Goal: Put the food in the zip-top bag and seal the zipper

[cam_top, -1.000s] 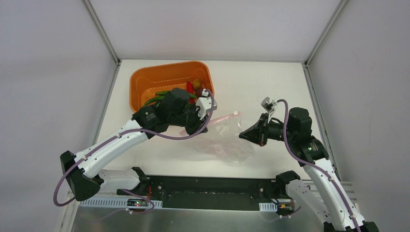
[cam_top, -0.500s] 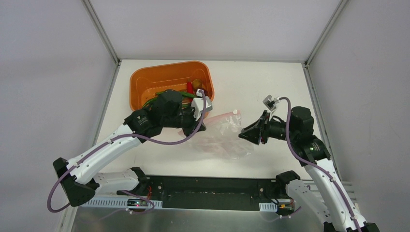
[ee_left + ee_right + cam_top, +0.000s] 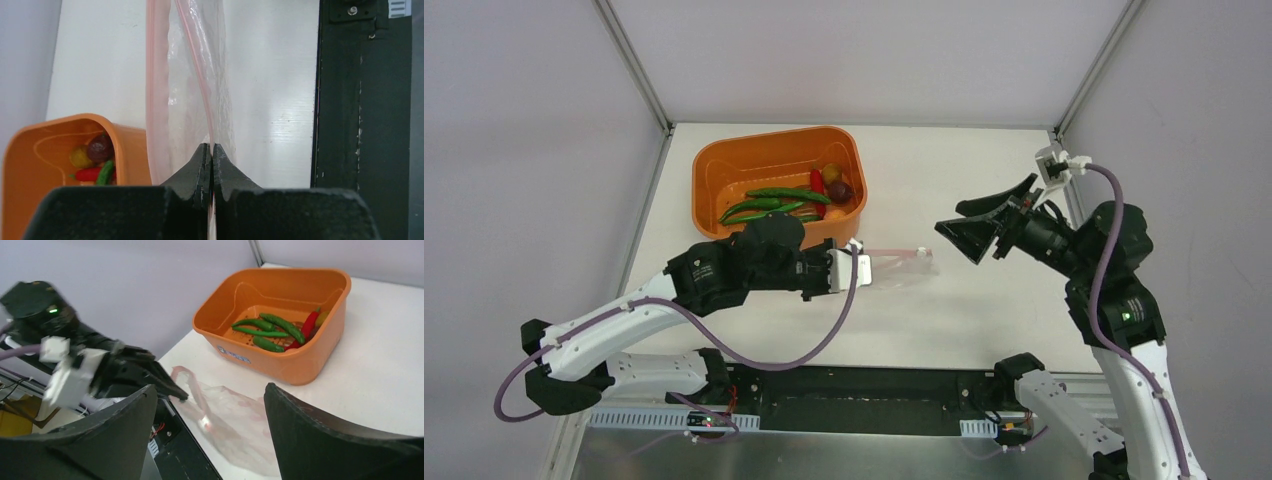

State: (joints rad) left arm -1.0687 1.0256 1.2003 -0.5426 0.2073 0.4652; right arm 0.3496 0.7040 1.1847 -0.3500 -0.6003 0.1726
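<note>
My right gripper is about to carry the zip-top bag. The bag's opening will stay open on the way because the zipper's pink strips bow apart.
The zip-top bag is clear plastic and hangs edge-on just right of my left gripper. In the left wrist view that gripper is shut on one pink strip of the zipper; the other strip bows away to the left. The food lies in the orange tub: green chilies, a red chili and small round pieces. My right gripper is raised to the right of the bag, open and holding nothing. Its wrist view looks down on the bag.
The black base plate runs along the near table edge, just below the bag. The tub stands at the back left, close behind my left arm. Grey walls enclose the table on three sides.
My right gripper has opened, let go of the bag and swung up and to the right. My left arm drew back off the tub, shut on the bag's edge and lifted it.
</note>
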